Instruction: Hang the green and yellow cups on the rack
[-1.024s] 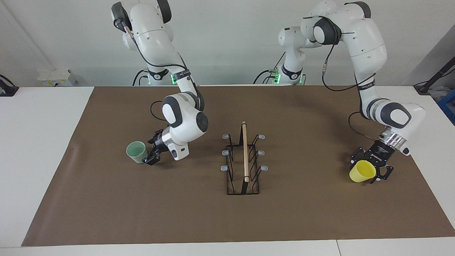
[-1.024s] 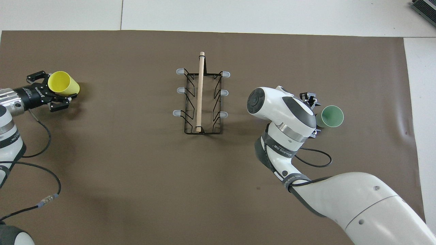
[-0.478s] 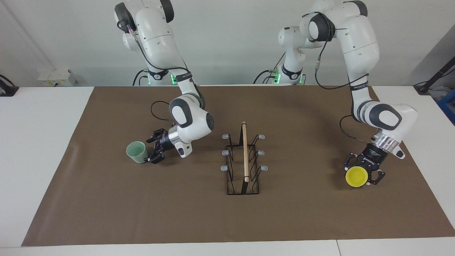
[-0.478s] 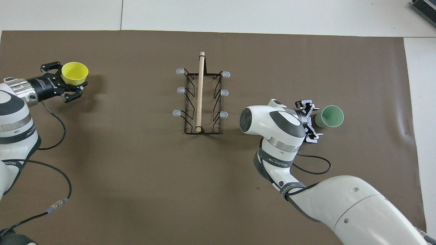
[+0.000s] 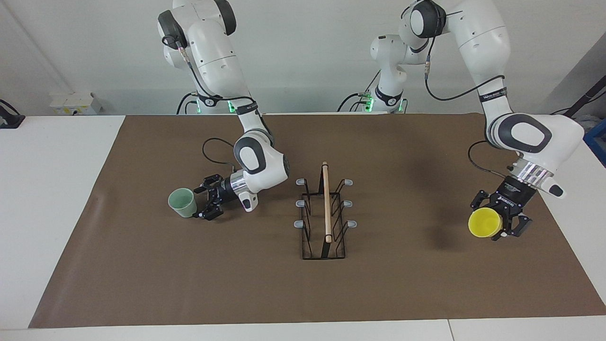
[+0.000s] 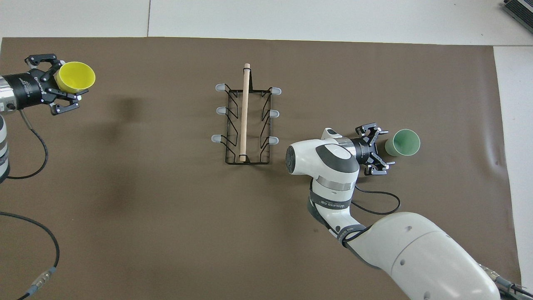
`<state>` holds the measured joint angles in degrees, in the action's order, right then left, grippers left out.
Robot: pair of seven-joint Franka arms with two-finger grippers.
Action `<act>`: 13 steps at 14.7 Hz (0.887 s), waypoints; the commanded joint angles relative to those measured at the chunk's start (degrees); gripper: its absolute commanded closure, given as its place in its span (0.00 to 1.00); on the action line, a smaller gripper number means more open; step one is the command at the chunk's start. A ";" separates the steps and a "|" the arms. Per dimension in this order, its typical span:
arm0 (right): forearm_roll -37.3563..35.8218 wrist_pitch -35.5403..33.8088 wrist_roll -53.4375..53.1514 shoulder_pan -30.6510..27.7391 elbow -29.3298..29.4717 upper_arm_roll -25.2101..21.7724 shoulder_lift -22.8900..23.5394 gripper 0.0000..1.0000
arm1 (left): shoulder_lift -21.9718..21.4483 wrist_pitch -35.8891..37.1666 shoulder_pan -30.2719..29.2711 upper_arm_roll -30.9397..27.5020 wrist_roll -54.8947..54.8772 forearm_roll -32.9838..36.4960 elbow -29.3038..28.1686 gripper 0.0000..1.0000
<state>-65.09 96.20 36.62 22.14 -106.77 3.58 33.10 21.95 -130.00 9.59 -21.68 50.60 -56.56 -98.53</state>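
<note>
The green cup stands with its opening up (image 6: 405, 142), the wrong way for the rack's wires, so my right gripper should grasp its side and turn its opening down.
The pale green cup (image 5: 182, 202) stands mouth up on the brown mat toward the right arm's end; it also shows in the overhead view (image 6: 403, 142). My right gripper (image 5: 202, 204) (image 6: 379, 149) lies low beside it, open, pointing at its side, with a small gap. My left gripper (image 5: 498, 226) (image 6: 68, 83) is shut on the yellow cup (image 5: 484, 223) (image 6: 75, 77) and holds it tilted above the mat at the left arm's end. The black wire rack (image 5: 325, 213) (image 6: 245, 121) with its wooden rod stands mid-table, with no cup on its prongs.
The brown mat (image 5: 407, 284) covers most of the white table. The rack is the only other thing standing between the two arms. Black cables trail from both wrists over the mat.
My left gripper has lifted the yellow cup higher, toward the left arm's end. My right gripper has drawn back slightly from the green cup and levelled out. The green cup has not moved.
</note>
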 commanded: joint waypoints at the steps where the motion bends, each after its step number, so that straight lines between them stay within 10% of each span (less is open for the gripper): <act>1: -4.60 -0.75 -1.20 -0.70 -1.07 0.20 0.65 0.00 | -2.43 -1.31 1.22 1.72 3.18 12.91 0.71 1.00; 5: -6.63 -1.90 -2.25 -0.87 -1.77 0.20 0.74 0.00 | -8.05 -0.44 0.51 6.73 5.47 30.33 0.53 1.00; 10: -8.65 -1.11 -4.19 -2.02 -2.74 0.20 0.74 0.04 | -12.19 12.38 0.43 10.95 2.06 32.48 2.55 1.00; 11: -8.74 -1.11 -4.19 -2.02 -2.92 0.20 0.74 0.19 | -12.28 11.88 0.77 12.26 1.26 33.09 2.55 1.00; 13: -8.74 -1.11 -4.19 -1.93 -3.09 0.20 0.74 1.00 | -12.81 10.74 1.04 16.56 1.08 41.65 1.94 1.00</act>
<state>-71.79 94.70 33.77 20.81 -108.90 3.20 33.85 9.74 -119.18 10.23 -8.26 52.49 -21.33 -96.20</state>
